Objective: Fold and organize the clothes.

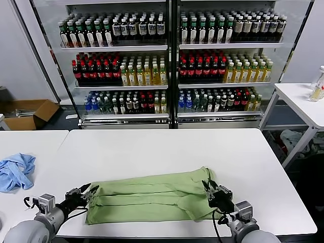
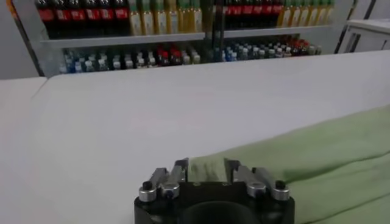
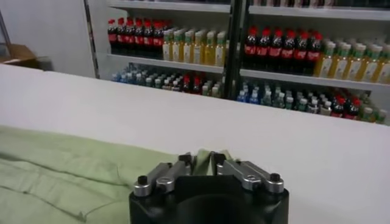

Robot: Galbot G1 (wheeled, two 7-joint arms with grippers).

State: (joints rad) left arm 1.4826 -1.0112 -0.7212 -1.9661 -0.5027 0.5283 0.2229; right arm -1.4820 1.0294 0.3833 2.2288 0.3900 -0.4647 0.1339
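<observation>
The polo shirt's far edge slants toward me at my left gripper, so next my left gripper regrips that end of the shirt and pulls the shirt straight before folding it.
The light green polo shirt lies folded into a long strip across the front of the white table. Its buttons and print are hidden. My left gripper is at the strip's left end. In the left wrist view its jaws stand apart with the shirt's corner between them. My right gripper is at the strip's right end. In the right wrist view its fingers are slightly parted, with a ridge of the shirt's fabric between them.
A light blue cloth lies crumpled on the neighbouring table at the left. Glass-door coolers full of bottles stand behind. A white side table stands at the right, a cardboard box on the floor at the left.
</observation>
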